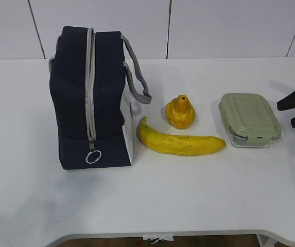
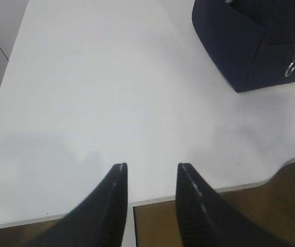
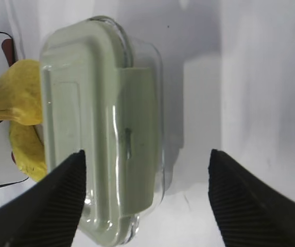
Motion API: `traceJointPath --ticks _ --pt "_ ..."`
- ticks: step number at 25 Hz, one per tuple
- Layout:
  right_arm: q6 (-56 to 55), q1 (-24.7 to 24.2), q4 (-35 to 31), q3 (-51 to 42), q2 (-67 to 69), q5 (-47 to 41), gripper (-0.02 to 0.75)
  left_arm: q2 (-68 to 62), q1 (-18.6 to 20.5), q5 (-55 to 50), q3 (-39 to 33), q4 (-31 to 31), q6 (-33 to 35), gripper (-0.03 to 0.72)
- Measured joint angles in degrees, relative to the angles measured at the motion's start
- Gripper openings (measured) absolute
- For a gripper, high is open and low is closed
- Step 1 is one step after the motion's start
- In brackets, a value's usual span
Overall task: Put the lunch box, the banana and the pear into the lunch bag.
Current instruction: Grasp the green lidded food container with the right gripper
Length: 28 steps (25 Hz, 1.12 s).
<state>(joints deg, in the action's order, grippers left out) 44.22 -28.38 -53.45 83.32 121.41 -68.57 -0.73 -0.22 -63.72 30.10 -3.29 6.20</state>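
My open right gripper has the lunch box's near edge facing it, and the way is clear. I keep moving in until the fingers are on both sides of that edge, and then close them.
The navy lunch bag stands upright at the left with its grey zipper closed and the ring pull low on the front. The yellow-orange pear sits right of the bag, and the banana lies in front of the pear. The green-lidded lunch box lies further right, lid on. My right gripper is open wide just right of the box; in the right wrist view the box lies ahead, close to the left finger. My left gripper is open and empty over the table's front edge.
The white table has a curved front edge. The bag's corner and its ring pull show at the top right of the left wrist view. The pear and the banana's end show left of the box.
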Motion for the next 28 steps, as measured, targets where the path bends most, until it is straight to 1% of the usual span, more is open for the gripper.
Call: traceJointPath --ticks 6,17,28 --pt "1.14 0.85 -1.41 1.29 1.49 0.20 0.557 0.00 0.00 0.00 0.00 0.00 0.00 0.244" --pt "3.14 4.11 -3.24 2.39 4.41 0.20 0.557 0.00 0.00 0.00 0.00 0.00 0.00 0.244" --pt "4.25 4.46 -4.93 2.39 5.53 0.31 0.557 0.00 0.00 0.00 0.00 0.00 0.00 0.244"
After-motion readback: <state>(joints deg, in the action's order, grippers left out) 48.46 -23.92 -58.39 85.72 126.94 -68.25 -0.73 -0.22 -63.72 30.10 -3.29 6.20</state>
